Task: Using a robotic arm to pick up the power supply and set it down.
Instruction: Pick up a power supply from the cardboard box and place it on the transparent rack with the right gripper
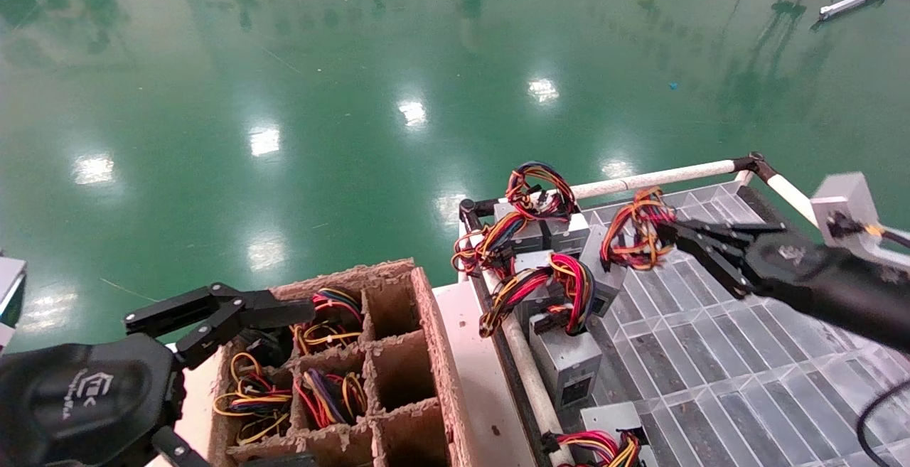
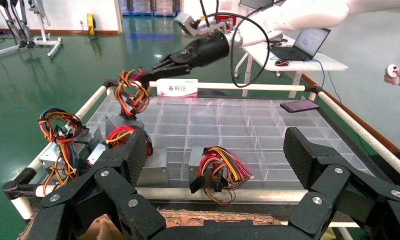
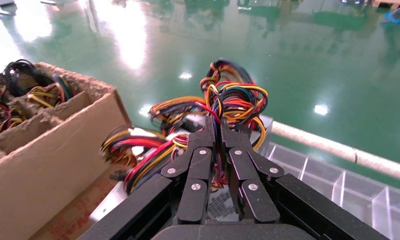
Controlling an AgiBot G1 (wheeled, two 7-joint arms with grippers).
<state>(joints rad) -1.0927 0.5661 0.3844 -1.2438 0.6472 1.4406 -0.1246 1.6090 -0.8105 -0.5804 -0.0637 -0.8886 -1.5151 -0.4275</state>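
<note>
My right gripper should go back toward the other supplies [image 1: 546, 244] and straighten the power supply [image 1: 603, 267], which slants under its wire loop, before putting it down.
My right gripper [image 1: 667, 231] is shut on the orange, yellow and red wire loop [image 1: 635, 234] of the power supply [image 1: 603, 273], a small silver box at the left part of the clear grid tray [image 1: 718, 360]. The wrist view shows both fingers pinched together on the wires [image 3: 219, 122]. From the left wrist the same arm [image 2: 198, 52] reaches in, the bundle [image 2: 130, 92] is held up, and the box [image 2: 119, 121] sits below it; I cannot tell whether it touches the tray. My left gripper [image 1: 277, 318] stands open over the cardboard box, its pads [image 2: 133, 150] wide apart and empty.
Several other silver supplies with wire bundles [image 1: 561, 289] crowd the tray's left edge by a white rail [image 1: 530, 374]. A cardboard divider box [image 1: 398, 374] holds wired units at its left. One supply [image 2: 215, 167] lies near the front rail. A sign [image 2: 177, 88] and phone [image 2: 299, 105] are behind.
</note>
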